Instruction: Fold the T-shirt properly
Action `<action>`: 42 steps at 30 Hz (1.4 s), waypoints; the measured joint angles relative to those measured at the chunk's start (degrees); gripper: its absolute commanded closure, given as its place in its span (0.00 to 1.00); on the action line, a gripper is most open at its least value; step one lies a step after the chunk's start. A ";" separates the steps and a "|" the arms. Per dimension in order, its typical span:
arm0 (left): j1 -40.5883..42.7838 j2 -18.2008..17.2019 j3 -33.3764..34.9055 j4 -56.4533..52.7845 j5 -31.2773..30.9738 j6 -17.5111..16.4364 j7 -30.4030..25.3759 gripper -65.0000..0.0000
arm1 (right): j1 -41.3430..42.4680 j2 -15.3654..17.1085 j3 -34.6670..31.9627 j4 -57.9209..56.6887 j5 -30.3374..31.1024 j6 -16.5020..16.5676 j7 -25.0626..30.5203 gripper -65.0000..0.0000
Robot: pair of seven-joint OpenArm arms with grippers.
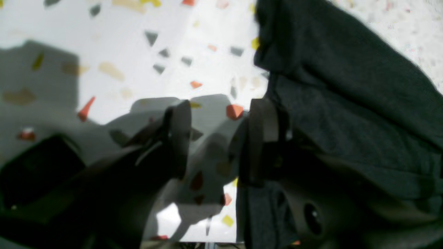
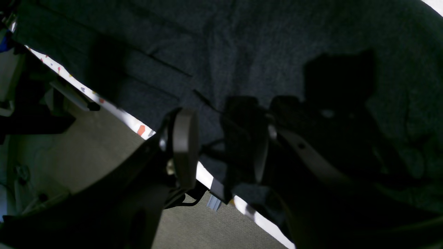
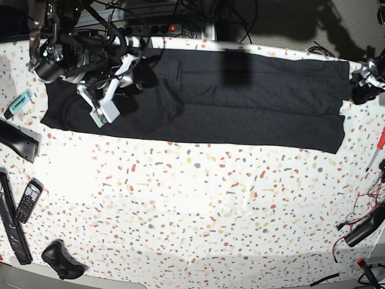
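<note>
My right gripper is too far away to reach the black T-shirt's end (image 3: 340,90) beside my left gripper, so my left gripper should grab that end and fold it toward the T-shirt's middle (image 3: 207,99).
The black T-shirt (image 3: 240,102) lies as a long flat band across the far part of the speckled table (image 3: 192,217); its print is hidden. My right gripper (image 3: 142,80) hovers over the band's left part. In the right wrist view it (image 2: 218,148) is open above the cloth (image 2: 242,52), close to the table's edge. My left gripper (image 3: 361,86) is at the band's right end. In the left wrist view it (image 1: 221,138) is open, with bare table between the fingers and its right finger (image 1: 263,131) against the edge of the cloth (image 1: 346,103).
A turquoise marker (image 3: 19,102), a phone (image 3: 28,200), long black bars (image 3: 12,226) and a black controller (image 3: 60,260) lie along the left side. A red screwdriver (image 3: 374,150) and cables (image 3: 364,226) are at the right. A power strip (image 3: 150,28) sits behind the table.
</note>
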 measured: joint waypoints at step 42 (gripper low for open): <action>-6.19 9.97 5.22 -0.59 7.89 3.06 -13.86 1.00 | 0.00 0.00 0.02 0.00 0.02 0.00 0.00 0.63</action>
